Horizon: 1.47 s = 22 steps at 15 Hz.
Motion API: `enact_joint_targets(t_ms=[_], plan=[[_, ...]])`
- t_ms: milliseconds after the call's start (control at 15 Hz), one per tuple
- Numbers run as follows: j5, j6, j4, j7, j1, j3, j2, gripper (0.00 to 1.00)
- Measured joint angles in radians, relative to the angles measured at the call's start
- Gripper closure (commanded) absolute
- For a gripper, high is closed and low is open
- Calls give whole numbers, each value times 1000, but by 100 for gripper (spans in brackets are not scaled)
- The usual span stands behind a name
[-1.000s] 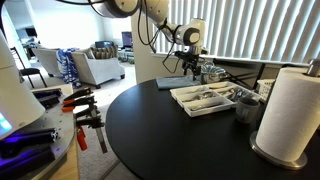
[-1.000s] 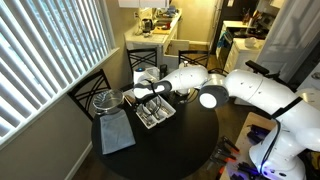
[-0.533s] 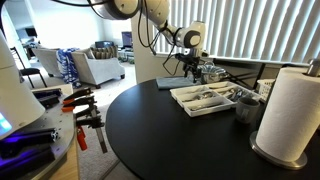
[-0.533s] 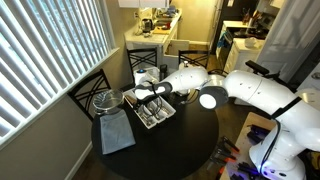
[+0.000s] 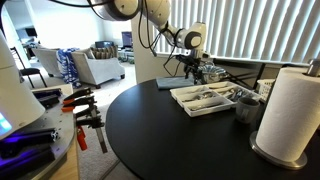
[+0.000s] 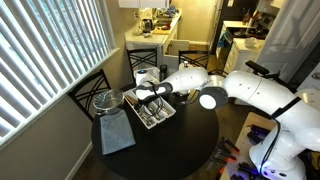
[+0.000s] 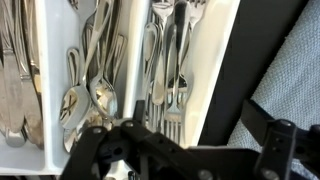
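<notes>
The tray's outside [image 7: 204,100] is under the gap between my gripper's spread fingers. Next, I move over the forks [image 7: 176,88] and lower my fingers in among them before I close.
A white cutlery tray [image 5: 186,99] sits on the round black table [image 5: 160,130], and it also shows in the other exterior view [image 6: 168,117]. My gripper [image 5: 190,64] hovers over the tray's end, as both exterior views show [image 6: 143,97]. In the wrist view the tray's white divider [image 7: 141,60] separates spoons [image 7: 92,90] from forks [image 7: 165,75]. My gripper [image 7: 190,150] is just above the forks. Its dark fingers are spread and nothing is between them.
A paper towel roll [image 5: 288,110] and a dark cup [image 5: 247,106] stand on the table near the tray. A grey cloth [image 6: 115,134] and a lidded pot [image 6: 105,100] lie beside the tray. Orange clamps [image 5: 85,108] lie on a side bench. Chairs [image 6: 143,58] stand behind the table.
The gripper has shifted only very slightly over the tray. Nothing has been taken hold of or let go.
</notes>
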Motion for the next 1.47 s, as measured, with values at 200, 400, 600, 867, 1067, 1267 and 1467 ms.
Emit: enact_joint_targets(t_ms=[200,400,600,867,1067,1267,1467], plan=[[0,0,19,0,-6,0,19,41],[0,-2,49,0,-17,1,51,21],[4,-6,50,0,-20,-2,61,2],[9,-41,50,-3,-17,0,62,1],[28,-67,47,-12,-17,3,63,17],[48,-88,36,-21,-17,6,67,16],[52,-88,22,-22,-16,6,69,10]])
